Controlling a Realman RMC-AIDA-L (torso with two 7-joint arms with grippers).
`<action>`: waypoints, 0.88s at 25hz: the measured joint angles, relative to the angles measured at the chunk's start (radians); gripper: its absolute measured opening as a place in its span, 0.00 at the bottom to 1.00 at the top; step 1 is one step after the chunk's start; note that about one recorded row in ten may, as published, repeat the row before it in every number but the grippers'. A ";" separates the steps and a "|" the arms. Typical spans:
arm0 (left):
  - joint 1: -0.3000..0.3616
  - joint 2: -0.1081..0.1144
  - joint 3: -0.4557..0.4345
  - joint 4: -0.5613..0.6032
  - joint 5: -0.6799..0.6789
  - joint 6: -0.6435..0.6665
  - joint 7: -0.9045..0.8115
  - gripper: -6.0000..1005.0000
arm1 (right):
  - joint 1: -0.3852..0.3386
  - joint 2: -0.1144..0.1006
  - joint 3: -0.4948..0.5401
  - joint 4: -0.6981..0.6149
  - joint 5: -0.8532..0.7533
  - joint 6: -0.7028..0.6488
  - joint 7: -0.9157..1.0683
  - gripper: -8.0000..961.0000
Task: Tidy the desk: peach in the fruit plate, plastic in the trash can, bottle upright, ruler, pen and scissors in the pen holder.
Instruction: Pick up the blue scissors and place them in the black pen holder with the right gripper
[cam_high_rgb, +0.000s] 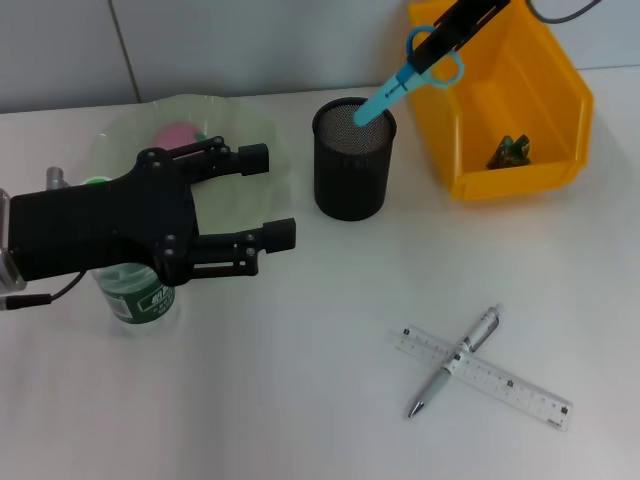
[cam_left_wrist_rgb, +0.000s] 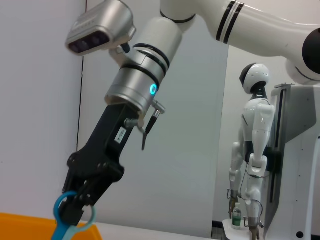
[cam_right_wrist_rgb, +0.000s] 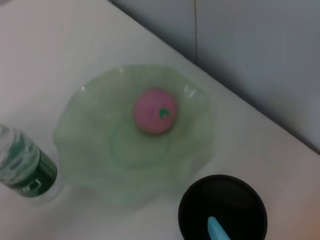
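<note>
The scissors' tips (cam_high_rgb: 362, 117) are pointing down over the pen holder's opening (cam_high_rgb: 343, 132). My right gripper should keep moving the scissors' handle down until the blades stand inside, and then let go.
Blue scissors (cam_high_rgb: 415, 72) hang tilted with their tips inside the black mesh pen holder (cam_high_rgb: 353, 160), and my right gripper (cam_high_rgb: 442, 40) is shut on their handle. The left wrist view shows that gripper (cam_left_wrist_rgb: 75, 210) pinching the scissors' blue handle ring (cam_left_wrist_rgb: 62, 222). My left gripper (cam_high_rgb: 275, 197) stands open and holds nothing, above the plate's near side. A pink peach (cam_right_wrist_rgb: 155, 110) lies in the green fruit plate (cam_right_wrist_rgb: 85, 150). The bottle (cam_high_rgb: 135, 295) stands upright under my left arm. Pen (cam_high_rgb: 455, 362) and clear ruler (cam_high_rgb: 520, 388) lie crossed at the front right. Green plastic (cam_high_rgb: 510, 150) sits in the yellow trash can (cam_high_rgb: 560, 95).
The pen holder (cam_right_wrist_rgb: 222, 207) stands close beside the plate, with the scissors' tip (cam_right_wrist_rgb: 217, 231) showing inside it. The bottle (cam_right_wrist_rgb: 22, 165) is at the plate's other side. A white humanoid robot (cam_left_wrist_rgb: 252, 150) stands far off by the wall.
</note>
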 joint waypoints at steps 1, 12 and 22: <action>0.000 -0.001 0.000 0.000 0.000 0.000 0.000 0.84 | 0.010 0.003 -0.013 0.015 -0.010 0.013 0.000 0.12; 0.009 -0.021 0.000 0.000 0.000 0.009 -0.001 0.84 | 0.071 0.053 -0.126 0.167 -0.075 0.218 0.008 0.13; 0.024 -0.028 -0.002 0.000 -0.001 0.019 -0.003 0.84 | 0.090 0.094 -0.200 0.235 -0.077 0.333 0.009 0.13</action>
